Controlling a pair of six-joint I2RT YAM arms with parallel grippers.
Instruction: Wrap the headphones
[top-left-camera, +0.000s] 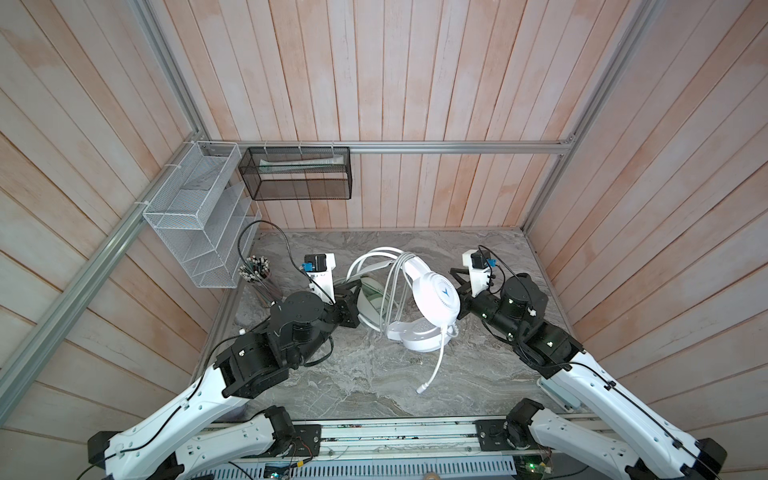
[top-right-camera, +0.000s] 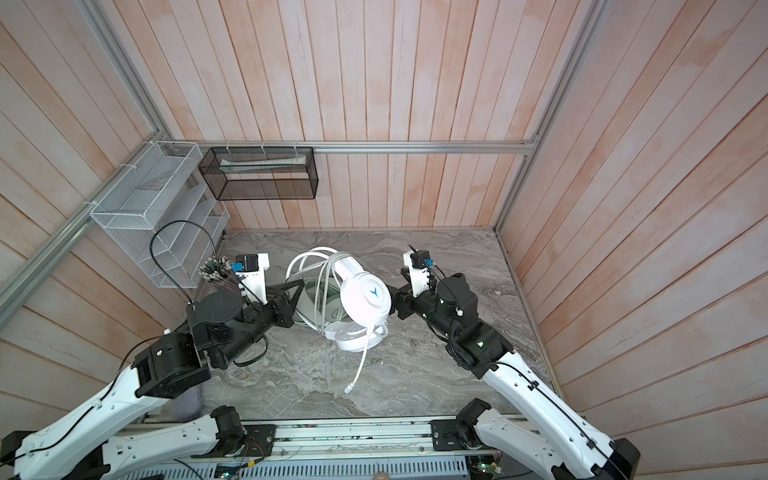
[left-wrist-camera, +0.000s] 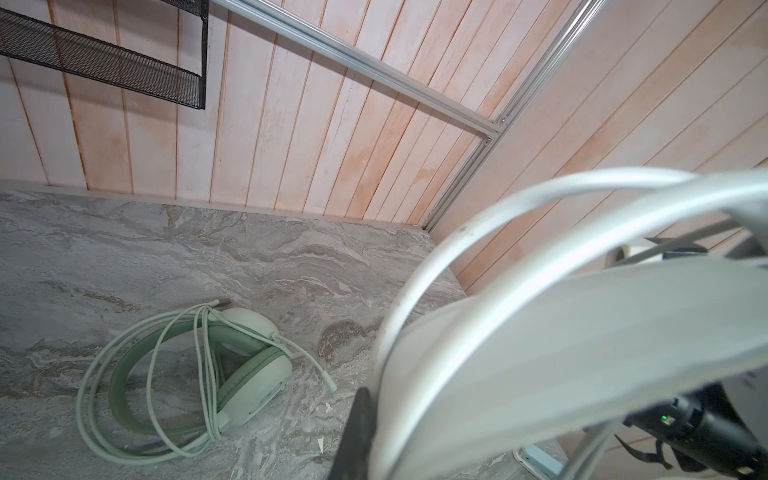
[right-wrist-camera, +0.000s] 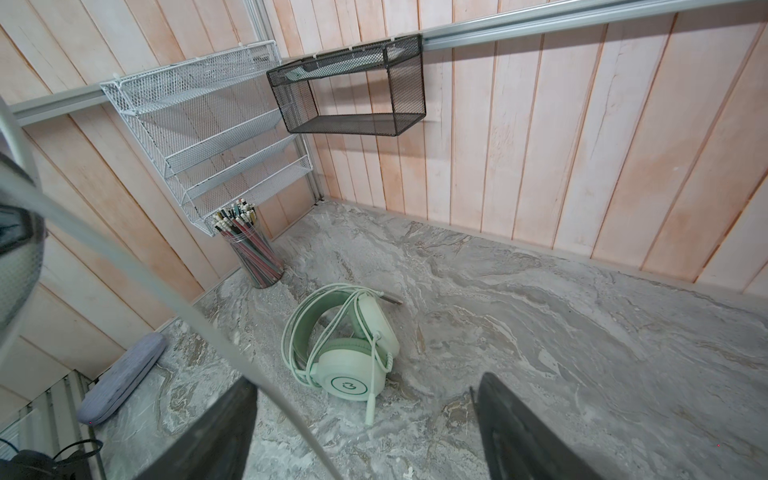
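Observation:
My open right gripper is blocked from the cable by the white earcup and dangling mic boom, so next I retreat, pass below them and take the cable.
The white headphones hang above the table's middle, mic boom dangling, cable loops draped over the band. My left gripper is shut on their white loops at the left; only one dark finger shows beside the blurred white band. My right gripper stands open just right of the earcup, with a thin cable crossing in front of one finger. The mint green headphones lie on the table underneath, cable coiled around them.
A cup of pencils stands at the back left, below a white mesh rack. A black mesh basket hangs on the back wall. A grey case lies at the left edge, a pale blue object at the right.

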